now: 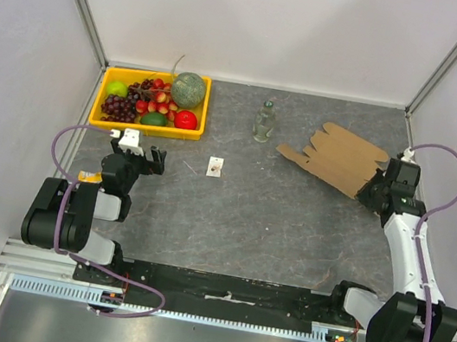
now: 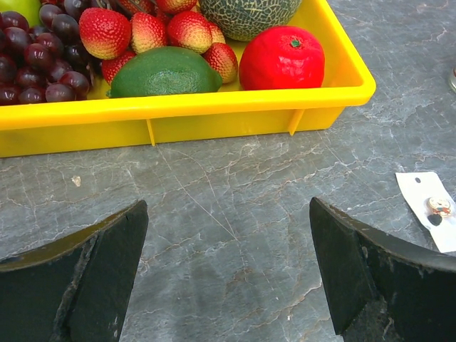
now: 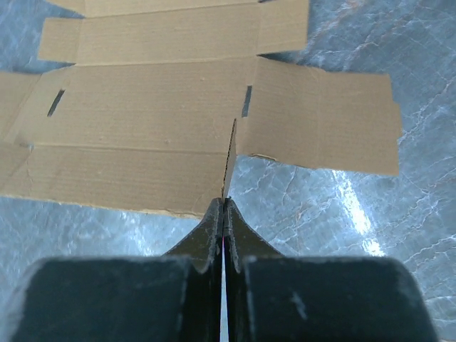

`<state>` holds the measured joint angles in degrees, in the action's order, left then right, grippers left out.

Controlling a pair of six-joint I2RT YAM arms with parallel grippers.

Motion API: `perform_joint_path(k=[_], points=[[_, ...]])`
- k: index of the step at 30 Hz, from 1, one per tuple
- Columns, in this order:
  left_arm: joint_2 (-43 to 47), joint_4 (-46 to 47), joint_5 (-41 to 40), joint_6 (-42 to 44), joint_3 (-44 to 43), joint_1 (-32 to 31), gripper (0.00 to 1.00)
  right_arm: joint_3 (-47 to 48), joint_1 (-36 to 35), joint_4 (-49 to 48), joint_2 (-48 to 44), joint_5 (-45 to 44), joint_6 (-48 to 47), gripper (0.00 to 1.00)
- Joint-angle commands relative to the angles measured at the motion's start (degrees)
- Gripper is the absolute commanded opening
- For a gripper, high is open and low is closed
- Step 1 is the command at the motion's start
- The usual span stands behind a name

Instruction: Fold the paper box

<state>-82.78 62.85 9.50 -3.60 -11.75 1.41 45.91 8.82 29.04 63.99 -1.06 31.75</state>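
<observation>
The standing narrow flap [image 3: 229, 162] is pinched in my right gripper's fingers; I'll go on pulling the paper box toward the open front middle of the table [image 1: 215, 232] before I release there.
The paper box [image 1: 336, 157] is a flat brown cardboard sheet with flaps, lying unfolded at the back right of the table. In the right wrist view the paper box [image 3: 157, 114] fills the upper half. One narrow flap [image 3: 229, 160] stands on edge and runs into my right gripper [image 3: 224, 203], which is shut on it. From above, the right gripper [image 1: 372, 191] sits at the sheet's near right corner. My left gripper [image 1: 155, 161] hovers open over bare table at the left, far from the sheet, with nothing between its fingers [image 2: 107, 263].
A yellow tray [image 1: 101, 122] of fruit stands at the back left, its front wall [image 2: 214, 107] just ahead of the left gripper. A small clear bottle [image 1: 263, 121] stands at the back centre. A small white card [image 1: 215, 167] lies mid-table, also right of the left fingers [image 2: 427, 206].
</observation>
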Motion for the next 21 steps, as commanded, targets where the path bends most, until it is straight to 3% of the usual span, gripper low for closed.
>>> perform_joint_path(k=[1,5,21], points=[[0.0,1.7,-0.4,2.9,-1.5,-0.2,1.00,5.1,-2.0,10.2,-1.7,5.3,-8.0,0.00],[0.1,1.8,-0.4,3.0,-1.5,-0.3,1.00,5.5,-4.6,12.3,-1.4,13.4,-11.0,0.00],[0.1,1.7,0.2,3.2,-1.6,-0.2,1.00,11.7,-22.0,25.6,0.5,19.8,-19.4,0.00]])
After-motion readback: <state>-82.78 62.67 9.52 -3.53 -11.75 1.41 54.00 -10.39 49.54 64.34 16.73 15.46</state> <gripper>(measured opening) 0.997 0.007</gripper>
